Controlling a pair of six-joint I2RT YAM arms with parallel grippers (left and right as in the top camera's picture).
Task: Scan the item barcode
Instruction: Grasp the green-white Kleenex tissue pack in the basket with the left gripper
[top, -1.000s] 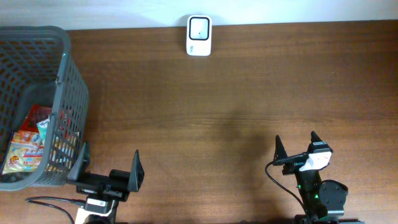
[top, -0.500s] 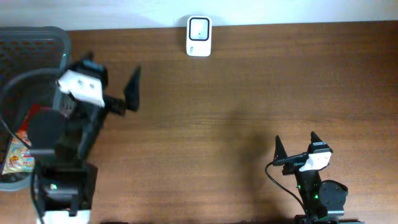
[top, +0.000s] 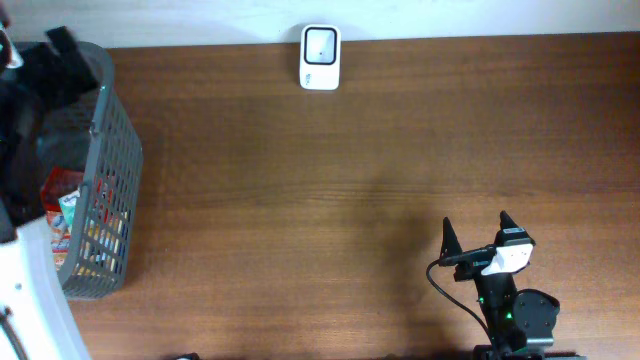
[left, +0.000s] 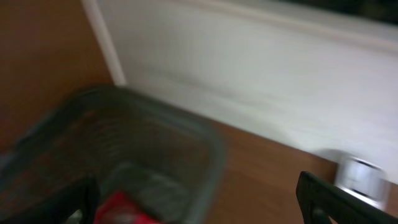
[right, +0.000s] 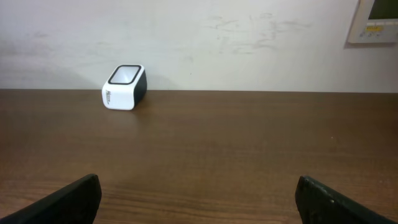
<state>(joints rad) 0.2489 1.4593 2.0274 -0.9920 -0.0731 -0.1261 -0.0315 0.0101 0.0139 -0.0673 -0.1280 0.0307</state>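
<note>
The green packet (top: 69, 207) is lying uncovered on top of the packaged items, so I should keep moving my open left gripper down into the grey basket (top: 78, 150) until it grips that packet.
The white barcode scanner (top: 320, 45) stands at the table's far edge, also visible as a scanner (right: 123, 87) in the right wrist view and as a blurred scanner (left: 364, 177) in the left wrist view. Packaged items, one a red packet (top: 62, 187), lie in the grey basket (top: 112, 140) at the left. My left gripper (left: 199, 210) hangs open above the basket, its fingers wide apart over the red packet (left: 124, 210), touching nothing. My right gripper (top: 478, 238) rests open near the front right, nothing between its fingers.
The left arm's white body (top: 30, 280) covers the basket's left part from overhead. A white wall runs behind the table's far edge. Bare wooden tabletop (top: 350, 180) spreads between basket, scanner and right arm.
The left arm has swung from the table's front up and to the left, and now hangs over the basket. The right arm has stayed still.
</note>
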